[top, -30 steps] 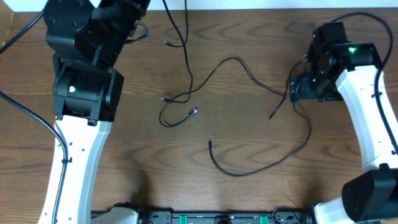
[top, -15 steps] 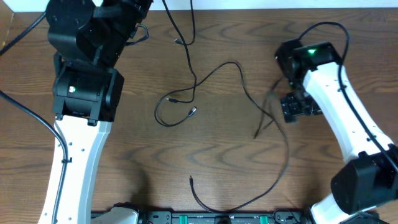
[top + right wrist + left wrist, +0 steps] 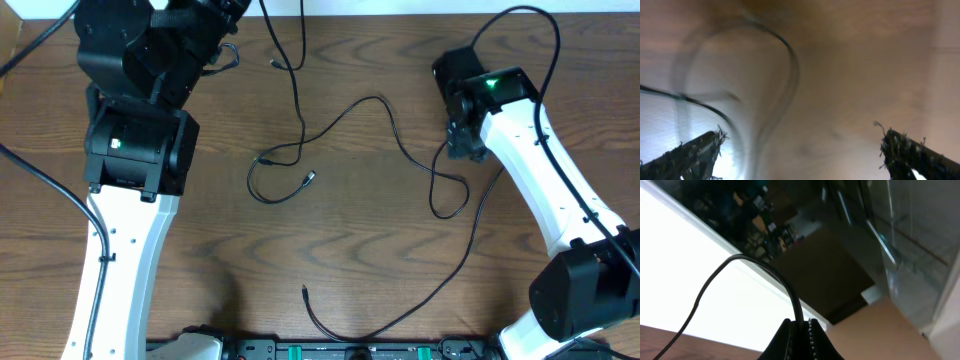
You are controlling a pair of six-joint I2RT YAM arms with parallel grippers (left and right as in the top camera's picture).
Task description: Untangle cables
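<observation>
I can see that the cable in my left gripper hangs across the looped cable (image 3: 299, 147), so my right gripper should grab its hanging strand (image 3: 291, 75) before my left gripper takes hold anew.
Several thin black cables lie on the brown table. One cable (image 3: 299, 95) drops from the top edge into a short hook with a small plug (image 3: 310, 180). A second cable (image 3: 375, 99) arcs right to a loop (image 3: 450, 200). A third cable (image 3: 400, 320) curves along the front edge. My left gripper (image 3: 800, 325) is raised at the far left, shut on a black cable (image 3: 765, 270) that rises from between its jaws. My right gripper (image 3: 800, 137) stands wide open just above the table (image 3: 855, 75), holding nothing. A blurred cable loop (image 3: 790, 65) lies ahead of it.
The left arm (image 3: 135, 150) fills the table's left side. The right arm (image 3: 540, 190) runs down the right side, and its own thicker lead (image 3: 520, 15) arches over it. A fixture (image 3: 350, 350) lines the front edge.
My right arm has swung left and back. The long front cable has slid toward the front edge, and a loop has formed below the right gripper. The left arm has not moved.
</observation>
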